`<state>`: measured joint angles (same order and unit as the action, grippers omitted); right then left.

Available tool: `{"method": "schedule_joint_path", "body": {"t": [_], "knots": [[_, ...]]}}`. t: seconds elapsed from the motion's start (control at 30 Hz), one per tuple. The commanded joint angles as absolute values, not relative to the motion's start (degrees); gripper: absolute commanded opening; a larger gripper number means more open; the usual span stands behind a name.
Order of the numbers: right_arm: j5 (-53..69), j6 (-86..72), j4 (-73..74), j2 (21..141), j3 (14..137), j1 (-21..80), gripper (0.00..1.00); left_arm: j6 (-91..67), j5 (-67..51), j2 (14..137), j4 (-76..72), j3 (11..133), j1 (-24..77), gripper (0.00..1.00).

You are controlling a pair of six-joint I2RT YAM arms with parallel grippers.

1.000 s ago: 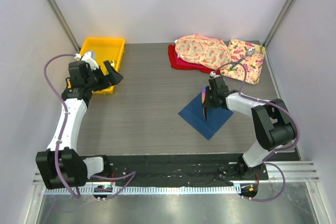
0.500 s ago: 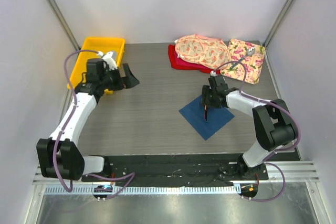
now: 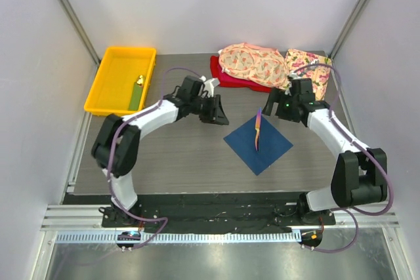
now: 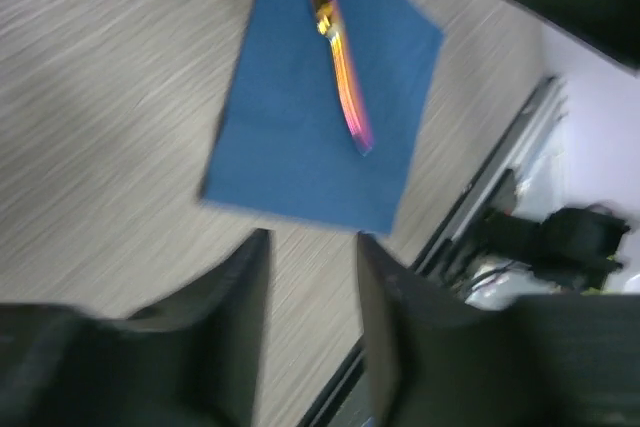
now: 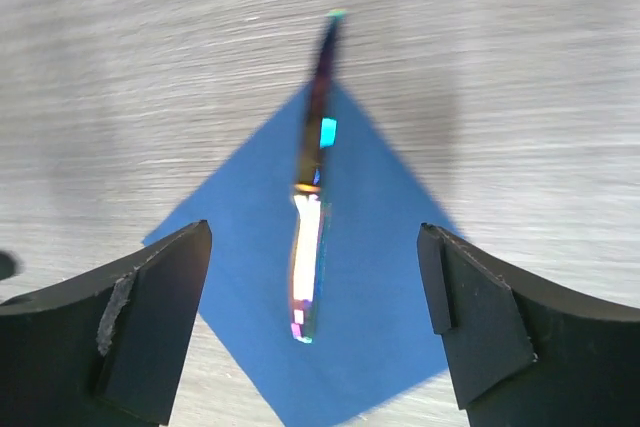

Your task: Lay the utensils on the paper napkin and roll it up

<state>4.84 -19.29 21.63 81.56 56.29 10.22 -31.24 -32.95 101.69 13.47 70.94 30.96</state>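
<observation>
The napkin is too far over on my right gripper's side, so my left gripper should first grab its left corner and slide it toward the middle.
The dark blue paper napkin lies flat on the table like a diamond. One slim iridescent utensil lies on it, one end reaching past the far corner. My right gripper hovers just behind the napkin. In the right wrist view it stands open wide above the utensil and the napkin, holding nothing. My left gripper is left of the napkin. Its jaws stand a narrow gap apart over bare table, with the napkin and utensil ahead.
A yellow tray at the back left holds a green strip and a tiny yellow object. Pink floral cloths and a red cloth lie at the back right, close behind my right arm.
My right gripper opened, let go of the utensil on the napkin and drew back. My left arm swung from the yellow tray toward the napkin, its jaws narrowing.
</observation>
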Motion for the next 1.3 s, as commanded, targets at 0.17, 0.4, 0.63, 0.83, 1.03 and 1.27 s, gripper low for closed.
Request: {"method": "schedule_joint_path", "body": {"t": [0.17, 0.4, 0.63, 0.83, 1.03, 1.27], "knots": [[19.1, -11.3, 33.0, 81.0, 58.2, -2.4, 0.95, -45.3, -38.4, 119.0, 0.5, 84.6, 36.5, 0.2], [24.3, -9.8, 33.6, 82.7, 57.6, -2.6, 0.82, -45.8, -36.6, 121.2, 2.1, 80.4, 37.2, 0.12], [25.1, -10.1, 33.4, 86.9, 59.0, -2.6, 0.75, -41.5, -30.8, 122.7, 9.6, 80.1, 36.8, 0.0], [25.2, -10.4, 33.0, 88.2, 59.8, -2.6, 0.75, -42.4, -29.4, 121.8, 12.0, 75.7, 33.5, 0.0], [25.8, -10.8, 32.1, 90.0, 60.6, -2.5, 0.74, -41.7, -26.5, 118.0, 12.8, 69.4, 29.7, 0.0], [28.0, -10.8, 31.3, 92.7, 62.7, -0.4, 0.58, -42.2, -23.5, 112.6, 13.9, 62.3, 23.7, 0.0]]}}
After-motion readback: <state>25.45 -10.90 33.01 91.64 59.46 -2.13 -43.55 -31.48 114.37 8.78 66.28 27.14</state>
